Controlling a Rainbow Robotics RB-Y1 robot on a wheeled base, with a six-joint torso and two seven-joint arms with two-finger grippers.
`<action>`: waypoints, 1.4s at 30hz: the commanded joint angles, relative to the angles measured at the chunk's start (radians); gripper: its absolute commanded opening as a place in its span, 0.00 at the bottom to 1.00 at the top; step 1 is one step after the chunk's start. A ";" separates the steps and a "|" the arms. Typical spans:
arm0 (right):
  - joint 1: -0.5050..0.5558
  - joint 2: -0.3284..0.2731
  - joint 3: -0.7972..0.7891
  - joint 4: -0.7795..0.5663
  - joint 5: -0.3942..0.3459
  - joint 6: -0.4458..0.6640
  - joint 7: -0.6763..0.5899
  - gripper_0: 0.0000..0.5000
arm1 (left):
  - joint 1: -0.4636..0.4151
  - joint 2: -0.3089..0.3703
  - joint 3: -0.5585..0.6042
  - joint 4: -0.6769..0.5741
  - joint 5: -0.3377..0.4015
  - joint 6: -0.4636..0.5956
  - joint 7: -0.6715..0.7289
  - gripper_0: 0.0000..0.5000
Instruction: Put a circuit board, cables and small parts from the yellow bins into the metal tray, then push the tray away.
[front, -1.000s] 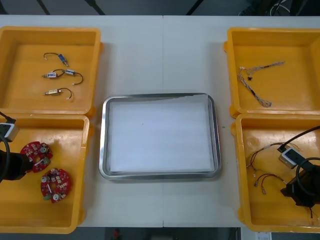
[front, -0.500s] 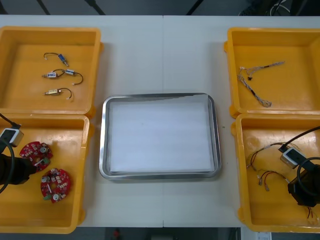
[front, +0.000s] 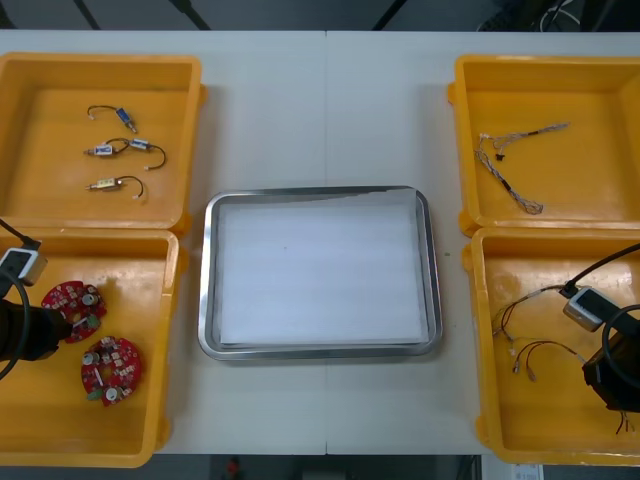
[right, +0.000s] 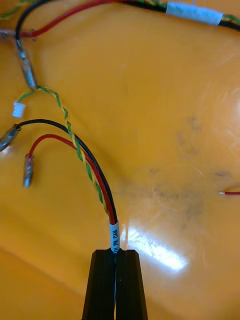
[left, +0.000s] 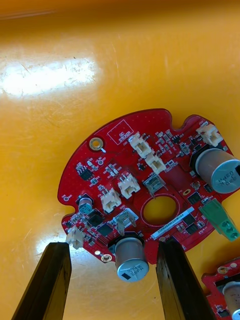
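My gripper will lift a silver cylinder (left: 131, 259) mounted at the circuit board's near edge between my fingers, so the farther part of the circuit board (front: 76, 306) will follow, stiff and face up.
In the near left yellow bin (front: 168, 400) lie two round red circuit boards (front: 72, 308) (front: 110, 368). My left gripper (front: 57, 326) hangs over the farther board (left: 150, 185), open, its two fingers (left: 50, 280) straddling that board's near edge (left: 112, 245). In the near right bin (front: 480, 330) my right gripper (front: 608, 380) is shut on a red and yellow cable (right: 95, 172), pinching it at its white label (right: 116, 256). The cable's loose ends (front: 530, 352) trail toward the tray. The metal tray (front: 205, 290), white inside, sits between the bins with nothing in it.
The far left bin (front: 190, 120) holds four small metal parts (front: 125, 150) with black leads. A thin twisted cable (front: 510, 165) lies in the far right bin (front: 462, 130). More cables (front: 525, 300) lie in the near right bin.
My right gripper has shut on the cable. My left gripper has shifted slightly over the circuit board, still open.
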 joint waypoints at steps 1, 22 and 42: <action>-0.034 0.078 -0.115 -0.068 -0.011 0.117 0.023 0.00 | -0.023 -0.013 -0.008 0.001 -0.013 -0.011 0.036 0.77; -0.298 0.179 -0.335 -0.100 -0.003 0.417 -0.015 0.00 | -0.021 -0.004 -0.008 0.001 -0.025 -0.009 0.036 0.00; -0.451 0.099 -0.173 -0.113 -0.029 0.417 -0.273 0.00 | -0.026 0.133 0.058 -0.074 0.096 0.026 0.022 0.00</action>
